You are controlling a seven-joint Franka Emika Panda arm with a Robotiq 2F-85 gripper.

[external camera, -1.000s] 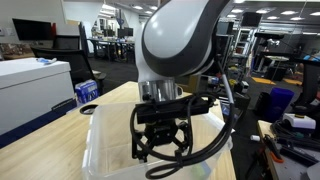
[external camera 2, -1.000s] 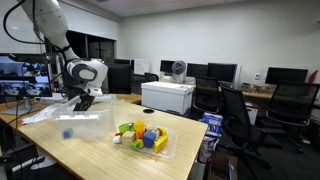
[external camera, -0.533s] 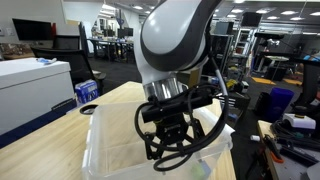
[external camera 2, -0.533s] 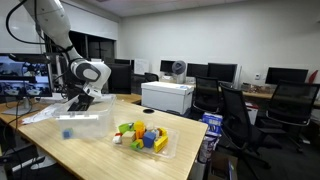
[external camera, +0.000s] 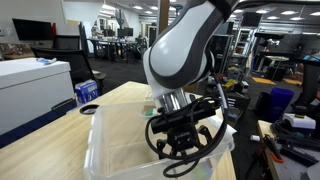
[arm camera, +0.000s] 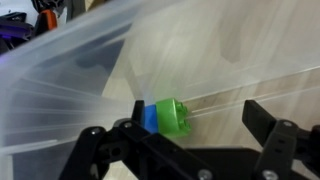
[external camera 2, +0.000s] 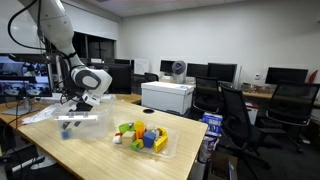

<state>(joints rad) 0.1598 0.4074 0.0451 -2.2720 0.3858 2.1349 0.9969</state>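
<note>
Next, I raise my gripper, turn it and center it over the blocks [arm camera: 172,118] before lowering it, because the joined green and blue blocks [arm camera: 168,118] lie toward one finger, close to the bin's side.
My gripper [arm camera: 198,113] is open, its two black fingers spread wide in the wrist view. Between them, close to the left finger, lies a green block [arm camera: 173,116] joined to a blue block [arm camera: 149,119]. Both rest on the floor of a clear plastic bin [external camera: 108,150], whose slanted wall fills the left of the wrist view. In both exterior views the gripper [external camera: 184,141] hangs down into the bin [external camera 2: 92,124]. A small blue piece [external camera 2: 67,131] shows through the bin's wall.
The bin stands on a wooden table [external camera 2: 110,155]. Beside it is a clear tray [external camera 2: 165,147] holding several coloured blocks. A white storage box [external camera 2: 167,96] sits behind, with office chairs [external camera 2: 235,115] beyond the table. A blue container [external camera: 87,92] stands at the table's far corner.
The arm has swung sideways and dropped a little lower into the bin. The jaws have stayed open.
</note>
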